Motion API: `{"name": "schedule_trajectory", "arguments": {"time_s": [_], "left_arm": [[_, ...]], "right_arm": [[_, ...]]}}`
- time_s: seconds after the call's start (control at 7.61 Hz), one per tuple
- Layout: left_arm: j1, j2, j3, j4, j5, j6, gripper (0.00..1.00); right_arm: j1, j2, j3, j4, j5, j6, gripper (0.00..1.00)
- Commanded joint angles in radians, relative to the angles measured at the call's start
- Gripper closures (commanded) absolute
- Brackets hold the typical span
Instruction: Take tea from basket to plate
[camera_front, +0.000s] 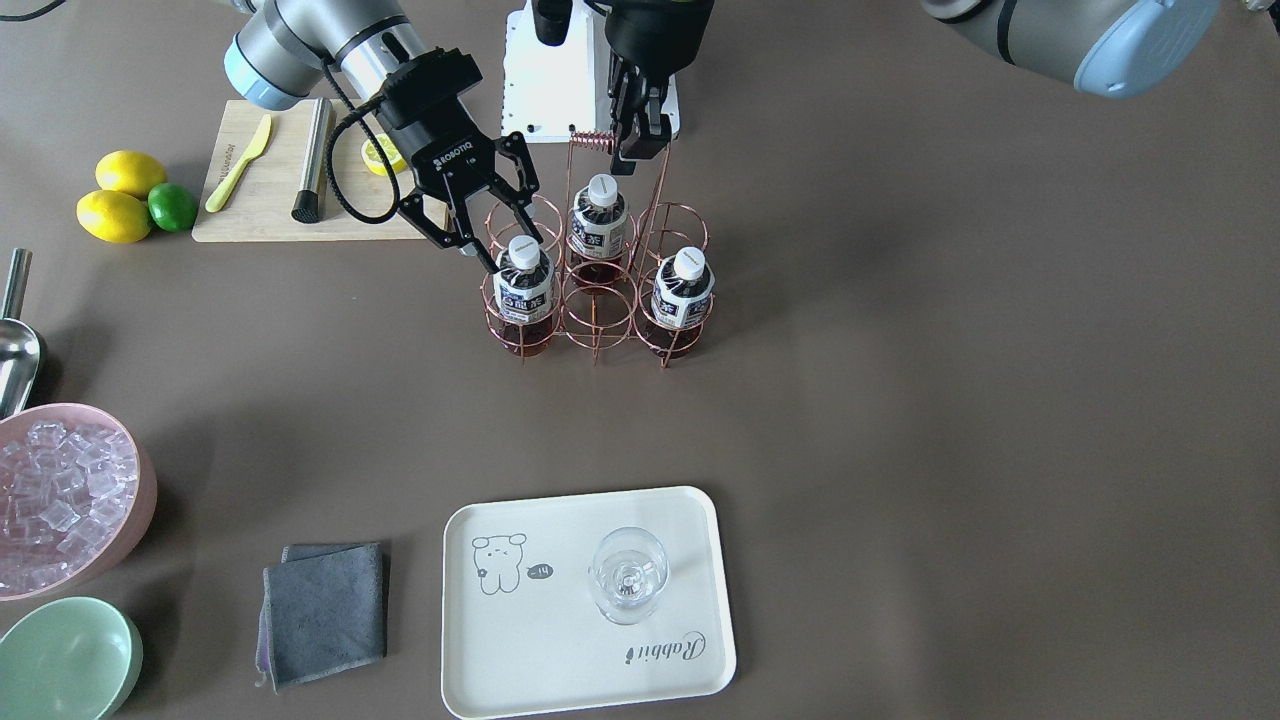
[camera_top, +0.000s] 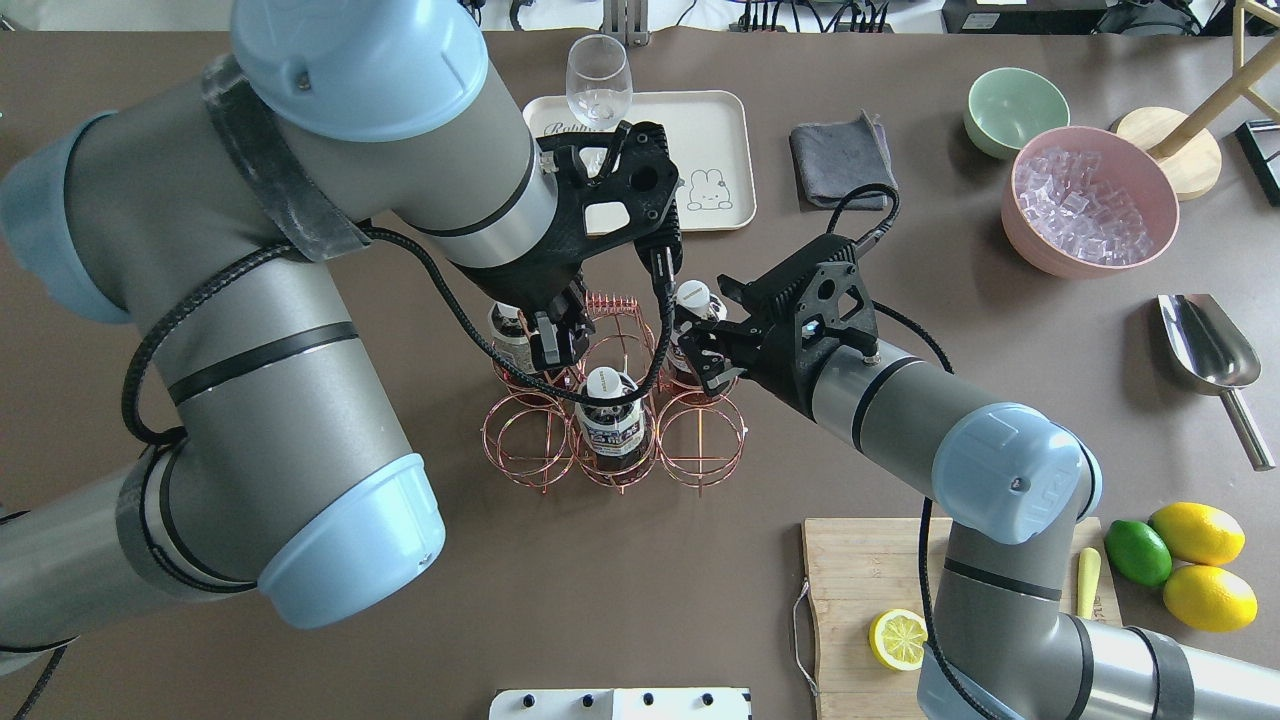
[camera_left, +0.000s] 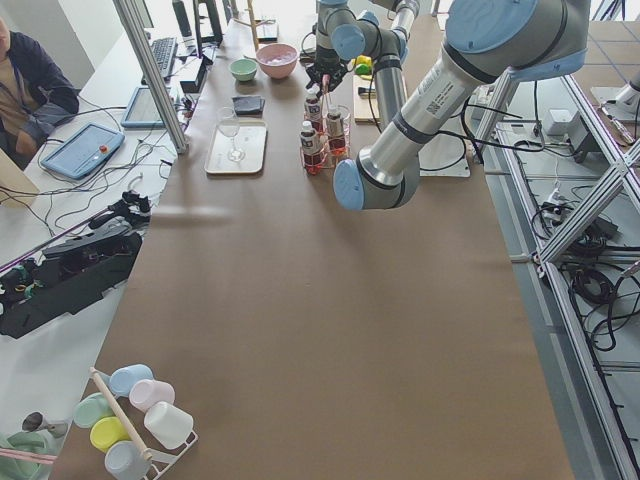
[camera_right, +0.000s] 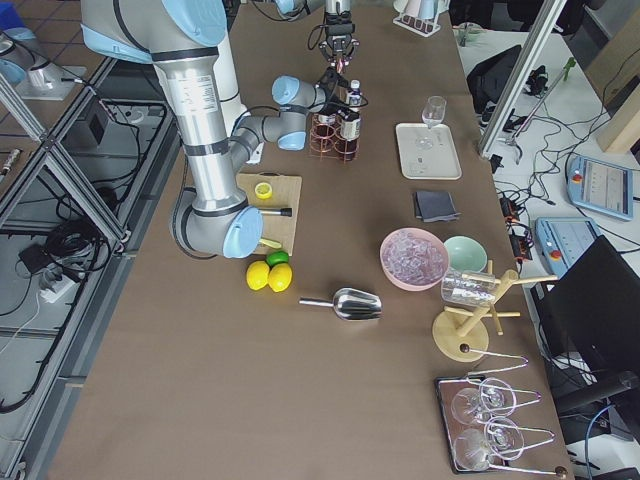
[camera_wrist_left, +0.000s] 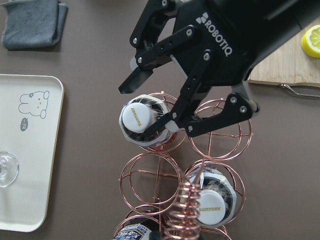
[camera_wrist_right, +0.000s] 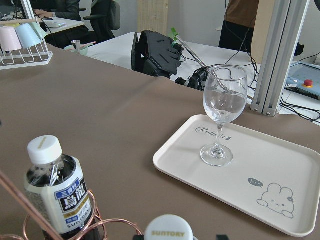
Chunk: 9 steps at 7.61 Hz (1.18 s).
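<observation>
My gripper will lift the white cap, and the whole tea bottle (camera_front: 524, 288) should slide out and leave the basket standing, because open wire rings (camera_front: 489, 300) go loosely around the bottle.
Three tea bottles stand in the copper wire basket (camera_front: 597, 310). My right gripper (camera_front: 510, 250) is open, its fingers straddling the white cap of one tea bottle (camera_front: 525, 290); the left wrist view shows the same gripper (camera_wrist_left: 140, 110) and bottle (camera_wrist_left: 131, 120). The other two bottles (camera_front: 598, 220) (camera_front: 683, 290) stand free. My left gripper (camera_front: 643, 145) is shut on the basket's handle, next to its coil (camera_front: 593, 141). The cream plate (camera_front: 560, 650) lies near the table's front edge, with a wine glass (camera_front: 628, 575) on it.
A cutting board (camera_front: 260, 215) with a lemon half, a yellow knife and a metal muddler lies behind the basket. Two lemons and a lime (camera_front: 172, 207), a metal scoop (camera_front: 15, 350), a pink bowl of ice (camera_front: 60, 495), a green bowl (camera_front: 65, 660) and a grey cloth (camera_front: 325, 610) are nearby.
</observation>
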Motion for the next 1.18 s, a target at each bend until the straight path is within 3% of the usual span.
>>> {"name": "schedule_trajectory", "arguments": {"time_s": [0.0,0.39,0.53,0.66,0.79,1.05], "left_arm": [[0.000,-0.001,0.000,0.000,0.000,0.000,1.00],[0.000,-0.001,0.002,0.000,0.002,0.001,1.00],[0.000,-0.001,0.002,0.000,0.002,0.001,1.00],[0.000,-0.001,-0.001,0.000,0.002,0.000,1.00],[0.000,0.000,0.000,0.000,0.002,0.000,1.00],[0.000,-0.001,-0.001,0.000,0.002,0.000,1.00]], "right_arm": [[0.000,0.005,0.002,-0.015,-0.001,-0.003,0.46],[0.001,0.018,0.002,-0.032,-0.001,-0.003,0.46],[0.001,0.018,0.004,-0.032,-0.001,-0.003,0.51],[0.001,0.018,0.004,-0.032,0.000,-0.003,0.84],[0.001,0.018,0.005,-0.031,0.000,-0.002,1.00],[0.001,0.020,0.033,-0.060,0.003,0.012,1.00]]}}
